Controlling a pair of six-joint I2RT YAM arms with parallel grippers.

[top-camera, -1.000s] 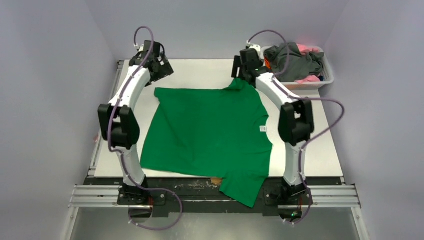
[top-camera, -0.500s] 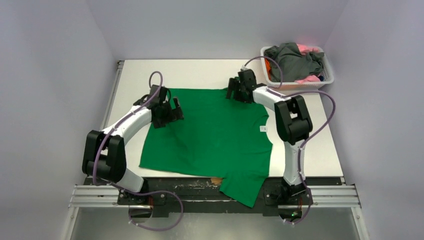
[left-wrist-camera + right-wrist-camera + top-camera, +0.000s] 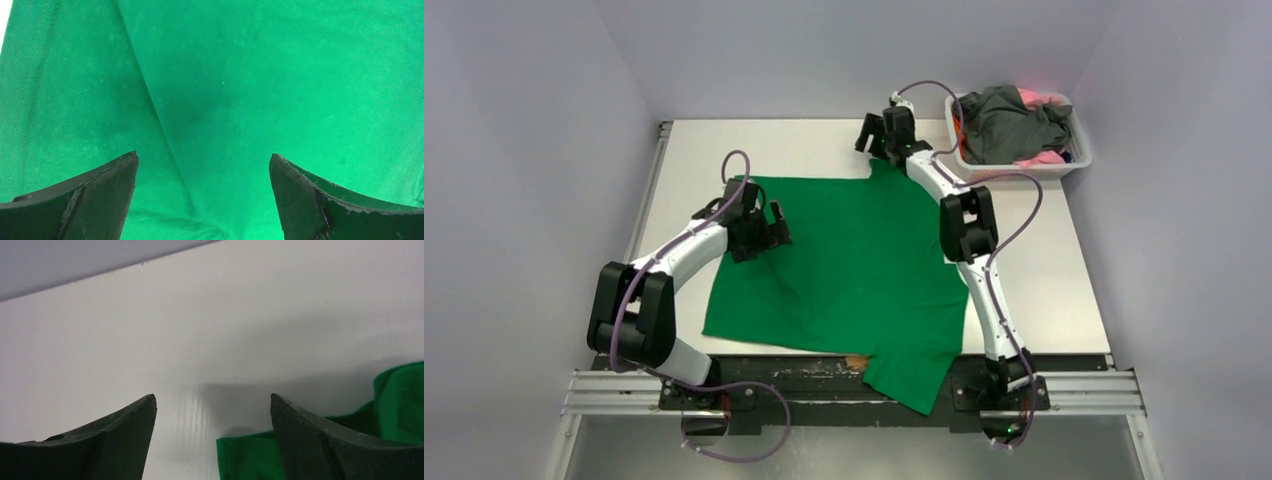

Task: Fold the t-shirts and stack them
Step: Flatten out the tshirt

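The green t-shirt's near sleeve (image 3: pixel 914 381) is hanging over the table's near edge. My left gripper and my right gripper should pull the t-shirt toward the table's far edge (image 3: pixel 814 124) before they fold it.
A bright green t-shirt (image 3: pixel 854 260) lies spread flat on the white table (image 3: pixel 1044 270); one sleeve hangs over the near edge. My left gripper (image 3: pixel 772 226) hovers open over the shirt's left part; in the left wrist view (image 3: pixel 202 165) only green fabric (image 3: pixel 260 75) with a soft crease shows between the fingers. My right gripper (image 3: pixel 876 136) is open at the shirt's far right corner, which is drawn out to a point. In the right wrist view (image 3: pixel 212 405) a green corner (image 3: pixel 245 460) lies on bare table near the right finger (image 3: pixel 320 440). Dark grey (image 3: pixel 1014 122), pink (image 3: pixel 1036 97) and orange (image 3: pixel 959 128) shirts are heaped together.
A white slatted basket (image 3: pixel 1024 170) at the far right corner holds the heaped shirts, close to my right arm. Grey walls enclose the table on three sides. A metal rail (image 3: pixel 824 390) runs along the near edge.
My left gripper came from the far left corner down over the shirt's left part and then held. My right gripper moved to the far edge, and the shirt's far right corner now points toward it.
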